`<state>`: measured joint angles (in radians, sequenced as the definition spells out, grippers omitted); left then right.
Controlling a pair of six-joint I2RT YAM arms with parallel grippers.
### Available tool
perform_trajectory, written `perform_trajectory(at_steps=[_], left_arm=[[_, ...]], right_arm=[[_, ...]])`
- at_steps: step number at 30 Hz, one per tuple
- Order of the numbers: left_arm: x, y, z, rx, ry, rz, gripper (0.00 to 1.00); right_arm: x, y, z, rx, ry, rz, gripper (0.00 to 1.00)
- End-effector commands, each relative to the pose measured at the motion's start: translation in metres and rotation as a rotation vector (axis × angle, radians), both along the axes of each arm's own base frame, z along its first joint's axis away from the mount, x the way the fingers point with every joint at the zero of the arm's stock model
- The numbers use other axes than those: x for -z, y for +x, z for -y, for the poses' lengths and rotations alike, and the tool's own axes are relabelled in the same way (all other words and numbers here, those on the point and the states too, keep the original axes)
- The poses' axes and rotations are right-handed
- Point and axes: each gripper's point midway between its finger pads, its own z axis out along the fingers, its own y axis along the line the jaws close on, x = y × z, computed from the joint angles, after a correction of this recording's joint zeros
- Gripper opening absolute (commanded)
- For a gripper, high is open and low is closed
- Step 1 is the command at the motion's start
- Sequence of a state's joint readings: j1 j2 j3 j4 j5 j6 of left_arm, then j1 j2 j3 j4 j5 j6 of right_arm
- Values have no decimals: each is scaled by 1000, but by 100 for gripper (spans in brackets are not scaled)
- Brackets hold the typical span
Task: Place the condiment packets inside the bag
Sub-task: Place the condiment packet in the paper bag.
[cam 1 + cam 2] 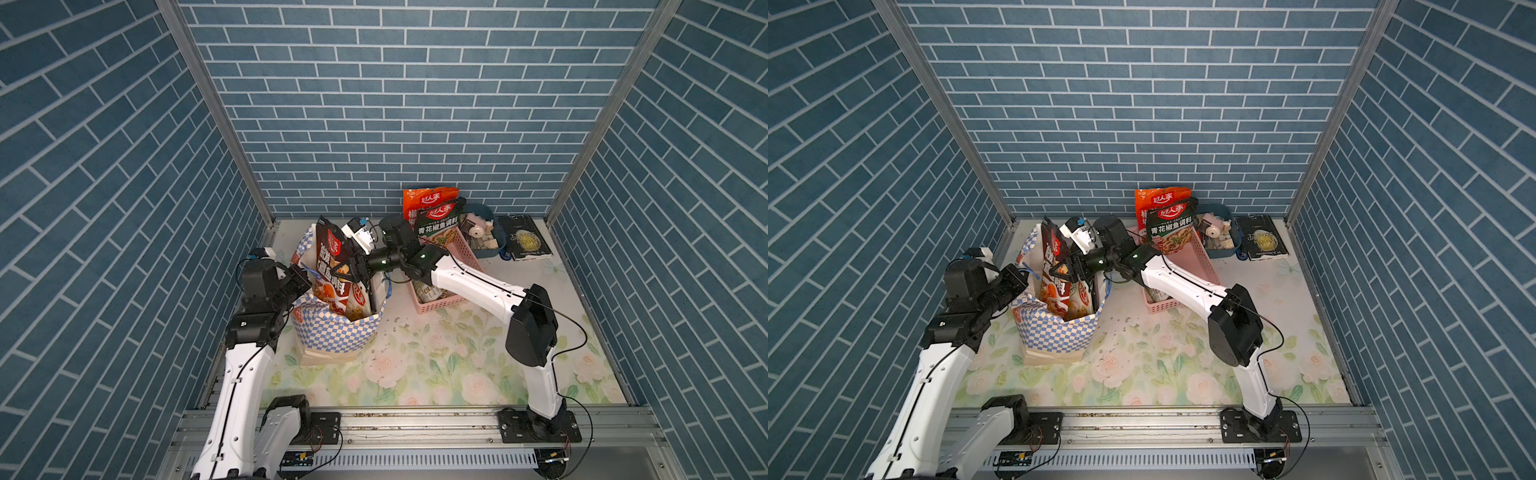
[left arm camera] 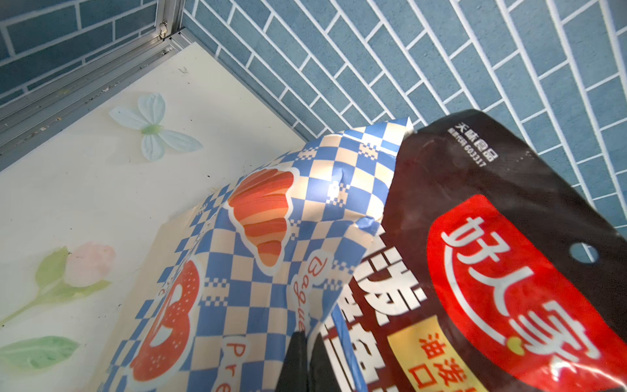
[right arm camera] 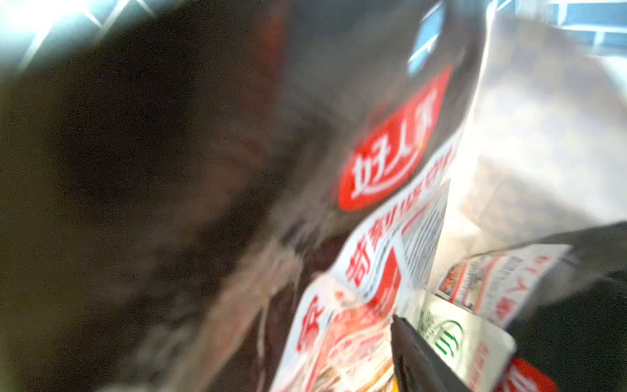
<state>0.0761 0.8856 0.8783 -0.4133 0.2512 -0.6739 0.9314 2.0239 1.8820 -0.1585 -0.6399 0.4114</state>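
I should use my right gripper to push the tall black condiment packet [image 1: 326,233] deeper into the bag's opening [image 1: 340,298] before leaving, because the packet sticks up high above the checkered bag's rim.
The checkered bag [image 1: 332,332] [image 1: 1054,332] stands open at the left. My left gripper [image 1: 305,276] [image 1: 1019,276] [image 2: 307,342] is shut on the bag's left rim. A tall black condiment packet [image 1: 332,257] [image 1: 1054,253] [image 2: 509,237] [image 3: 390,152] stands in the bag and sticks out above the rim. A second packet [image 1: 359,297] [image 1: 1081,297] leans beside it inside. My right gripper [image 1: 351,270] [image 1: 1065,272] hangs over the bag's mouth against the black packet, jaws apart. An orange-red packet [image 1: 428,199] and a green-black packet [image 1: 440,228] stand in the pink basket.
The pink perforated basket [image 1: 440,305] [image 1: 1163,305] sits right of the bag, under my right forearm. Behind it are a blue tub [image 1: 486,245] of small pale items and a black book [image 1: 525,239]. Crumbs dot the floral mat [image 1: 415,353].
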Motion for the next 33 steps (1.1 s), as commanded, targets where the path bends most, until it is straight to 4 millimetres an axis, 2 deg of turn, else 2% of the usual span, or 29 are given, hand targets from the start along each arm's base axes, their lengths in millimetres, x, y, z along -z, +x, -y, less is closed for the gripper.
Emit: perform_trajectory(at_steps=[1, 5, 9, 11, 15, 16, 19, 21, 23, 26, 29, 31, 33], left_arm=[[19, -6, 1, 16, 10, -77, 0], [21, -7, 2, 27, 17, -83, 0], [21, -7, 5, 40, 13, -77, 0], [20, -7, 5, 44, 11, -73, 0], [16, -9, 6, 45, 11, -58, 0], [15, -9, 6, 46, 11, -57, 0], [16, -9, 7, 51, 6, -59, 0], [17, -9, 7, 52, 4, -60, 0], [16, -8, 8, 53, 2, -57, 0], [16, -8, 7, 50, 0, -54, 0], [14, -7, 8, 53, -6, -51, 0], [12, -6, 9, 56, -5, -46, 0], [12, -6, 8, 57, -2, -49, 0]], right_arm=[[-69, -6, 26, 50, 59, 127, 72], [-64, -7, 37, 80, -2, 115, 75], [-48, -6, 26, 81, -11, 60, 68], [-46, -6, 16, 68, 6, 46, 51], [-44, 2, 2, 81, 27, 70, 1], [-43, 7, 1, 110, 31, 93, 0], [-68, 15, 4, 224, 150, 213, 0], [-92, 21, 10, 317, 258, 253, 0], [-107, 25, 13, 399, 335, 284, 0], [-101, 28, 6, 517, 356, 327, 0], [-63, 37, -13, 527, 274, 283, 0], [-41, 36, -20, 506, 219, 263, 24], [-30, 31, -22, 472, 188, 261, 48]])
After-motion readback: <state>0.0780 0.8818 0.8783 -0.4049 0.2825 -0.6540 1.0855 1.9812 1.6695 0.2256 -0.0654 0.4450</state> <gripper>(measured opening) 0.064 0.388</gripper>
